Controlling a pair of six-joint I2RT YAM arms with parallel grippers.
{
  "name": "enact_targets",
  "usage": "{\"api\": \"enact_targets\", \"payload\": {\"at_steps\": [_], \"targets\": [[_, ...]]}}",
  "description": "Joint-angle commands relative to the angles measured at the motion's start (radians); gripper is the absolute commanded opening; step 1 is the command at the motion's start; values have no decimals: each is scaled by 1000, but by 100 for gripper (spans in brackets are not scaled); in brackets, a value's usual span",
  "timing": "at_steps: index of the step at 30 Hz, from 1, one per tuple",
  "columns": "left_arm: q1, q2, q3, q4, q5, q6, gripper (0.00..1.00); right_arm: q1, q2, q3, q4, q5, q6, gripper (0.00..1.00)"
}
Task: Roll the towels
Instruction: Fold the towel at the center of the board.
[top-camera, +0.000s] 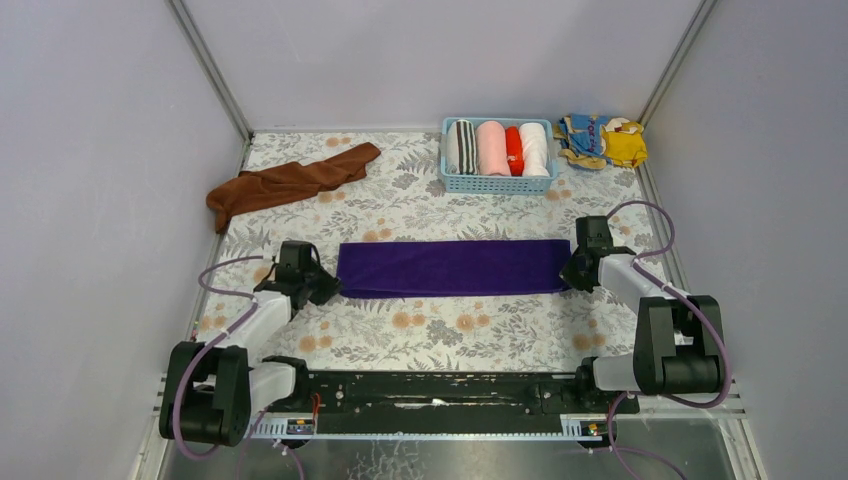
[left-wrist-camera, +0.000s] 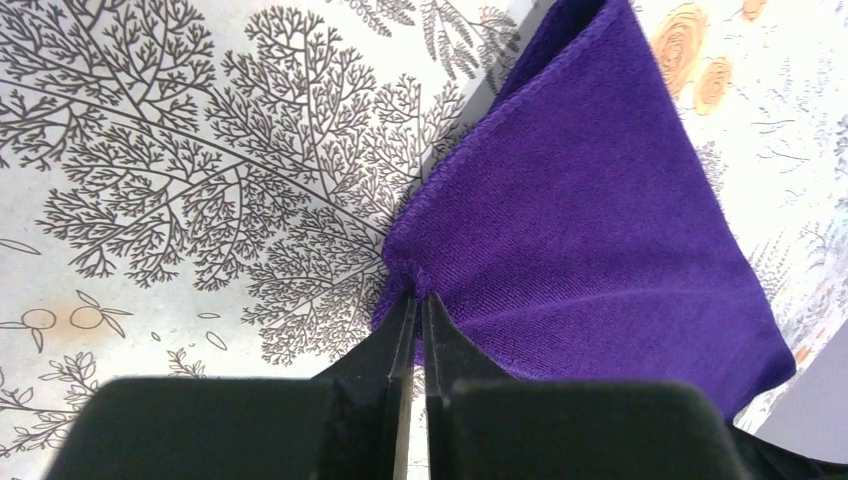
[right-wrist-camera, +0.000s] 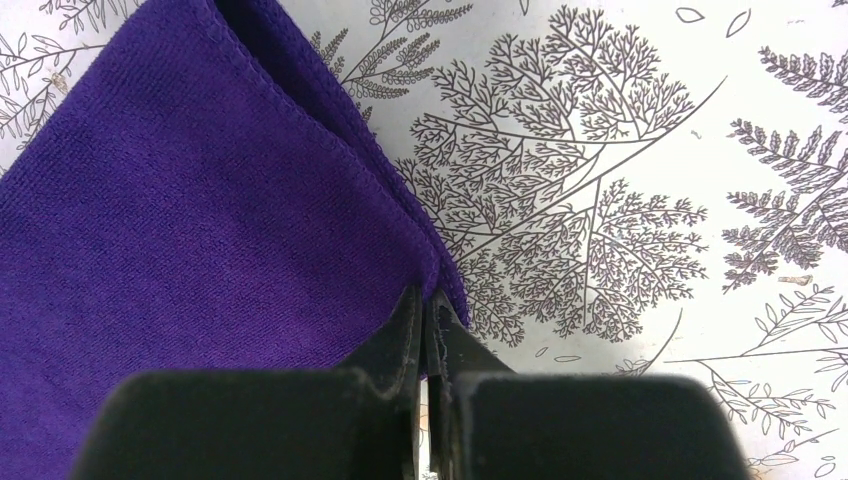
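My left gripper has a crease to flatten along the purple towel's near edge (top-camera: 405, 293), so it should pull the towel's puckered near corner (top-camera: 344, 294) back and smooth the towel's edge before rolling.
A deep purple towel (top-camera: 452, 266) lies folded into a long flat strip across the middle of the table. My left gripper (top-camera: 322, 283) is shut on the strip's left near corner; the wrist view shows the purple towel (left-wrist-camera: 590, 230) pinched and puckered at my left gripper's (left-wrist-camera: 420, 293) tips. At the other end my right gripper (top-camera: 575, 268) is shut on the right near corner, the purple towel (right-wrist-camera: 190, 230) caught between my right gripper's (right-wrist-camera: 430, 297) closed jaws. The rust-brown towel (top-camera: 290, 182) lies crumpled at the back left, away from both arms.
A blue basket (top-camera: 497, 181) at the back holds rolled striped, pink, red and white towels. A yellow-and-blue patterned cloth (top-camera: 603, 139) lies in the back right corner. A floral table cover (top-camera: 440, 325) spans the table; grey walls close in left, right and behind.
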Motion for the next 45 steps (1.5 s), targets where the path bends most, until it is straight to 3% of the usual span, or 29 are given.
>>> {"api": "enact_targets", "payload": {"at_steps": [1,19,38,42,45], "targets": [[8,-51,20,-2,-25,10,0,-8,6,21,-18,12,-7,0],[8,-153,29,-73,18,-2,0,-8,-32,109,-86,92,-36,0],[0,-147,-136,40,69,-46,0,-9,101,82,-17,104,-34,0],[-2,-154,-123,8,52,-43,3,-9,109,93,-36,109,-35,4],[-1,-155,-103,-37,16,-38,25,-9,80,96,-71,139,-37,29]]}}
